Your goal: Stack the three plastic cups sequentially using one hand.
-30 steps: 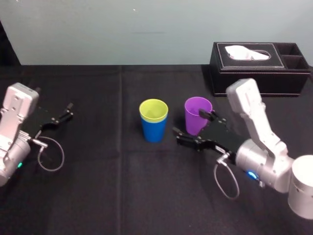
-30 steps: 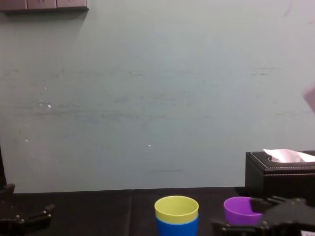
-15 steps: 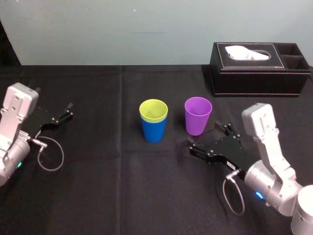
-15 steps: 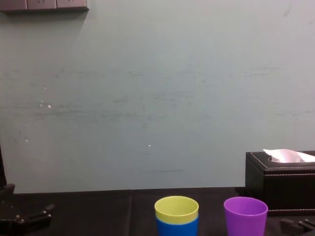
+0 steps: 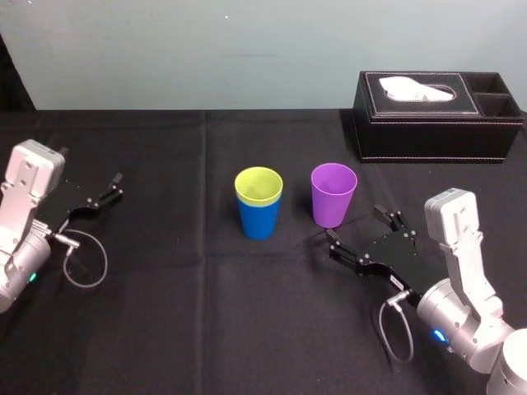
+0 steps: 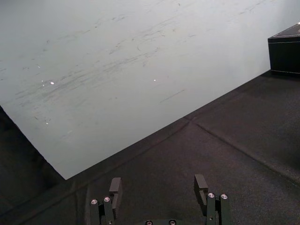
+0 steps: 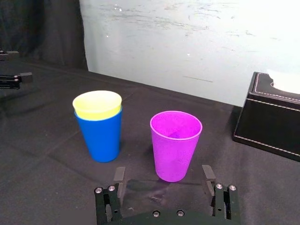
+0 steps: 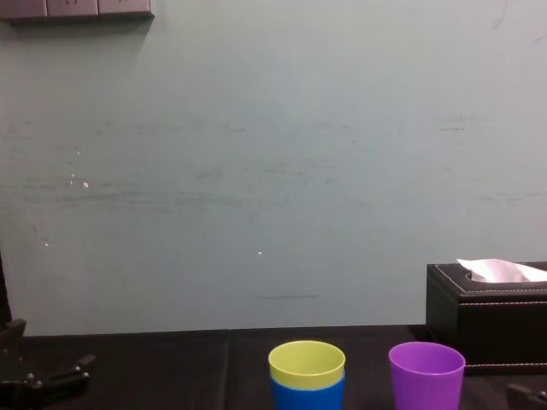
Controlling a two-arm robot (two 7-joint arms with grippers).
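Observation:
The yellow-green cup's top band [image 8: 307, 377] sticks up above the blue cup. The purple cup [image 8: 426, 377] will nest with its top still in view when I lower it.
A yellow-green cup [image 5: 258, 184] sits nested inside a blue cup [image 5: 258, 217] at mid-table. Just to their right a purple cup [image 5: 333, 195] stands upright on its own. My right gripper [image 5: 354, 223] is open and empty, a short way nearer than the purple cup and slightly to its right, touching nothing. The right wrist view looks past the open fingers [image 7: 119, 174] at the purple cup [image 7: 176, 140] straight ahead, with the blue cup [image 7: 101, 138] and yellow-green cup [image 7: 97, 104] beside it. My left gripper [image 5: 110, 189] rests open at the far left [image 6: 158, 180].
A black tissue box [image 5: 436, 115] with white tissue stands at the back right, behind the purple cup. Black cloth [image 5: 206, 313] covers the table. A pale wall [image 8: 273, 171] rises behind it. A seam in the cloth runs front to back, left of the cups.
My right gripper has drawn back from around the purple cup toward the near right, still open. The purple cup stays standing where it was. The other cups and the left arm are unmoved.

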